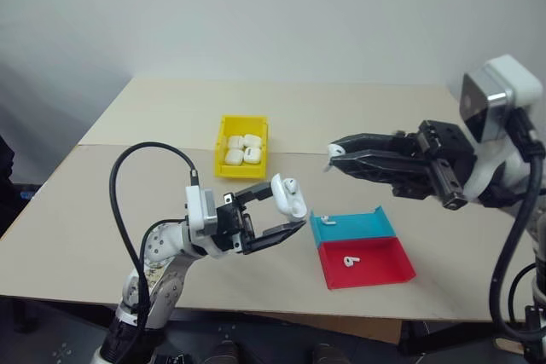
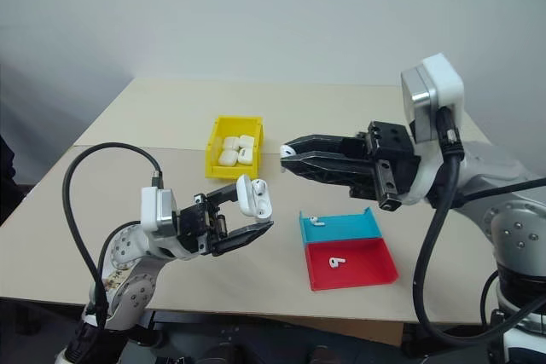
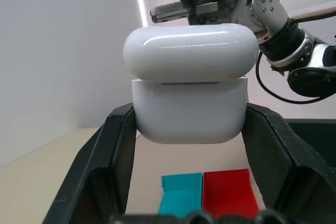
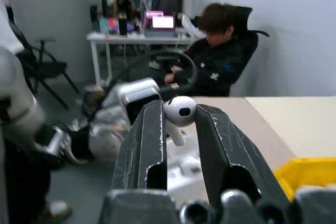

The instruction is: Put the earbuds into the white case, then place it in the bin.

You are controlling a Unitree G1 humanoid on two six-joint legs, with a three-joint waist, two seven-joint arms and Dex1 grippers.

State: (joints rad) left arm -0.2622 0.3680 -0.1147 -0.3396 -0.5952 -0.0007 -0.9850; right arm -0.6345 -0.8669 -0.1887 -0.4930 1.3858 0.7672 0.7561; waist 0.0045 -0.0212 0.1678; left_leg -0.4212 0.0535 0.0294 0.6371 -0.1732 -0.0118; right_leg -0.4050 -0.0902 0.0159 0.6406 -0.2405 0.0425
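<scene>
My right gripper is moving toward the white case's empty slot (image 1: 298, 208), which is open, and the earbud's stem is hanging down. So my right gripper keeps going until the stem is inside the slot.
My left gripper (image 1: 290, 207) is shut on the white case (image 1: 288, 195), holding it above the table's front with its lid flipped open. In the left wrist view the case (image 3: 189, 103) sits between both fingers, its lid (image 3: 191, 51) tipped up. My right gripper (image 1: 334, 158) hovers to the right of the case and a little higher, pointing left toward it, shut on one of the earbuds (image 1: 336, 151). The right wrist view shows that earbud (image 4: 180, 111) pinched at the fingertips. The yellow bin (image 1: 220, 147) stands behind the case and holds several white cases.
A teal tray (image 1: 363, 226) holding one earbud (image 1: 328, 220) and a red tray (image 1: 380, 266) holding another (image 1: 351, 260) lie side by side at the front right. In the right wrist view a person (image 4: 220, 61) sits by a desk beyond the table.
</scene>
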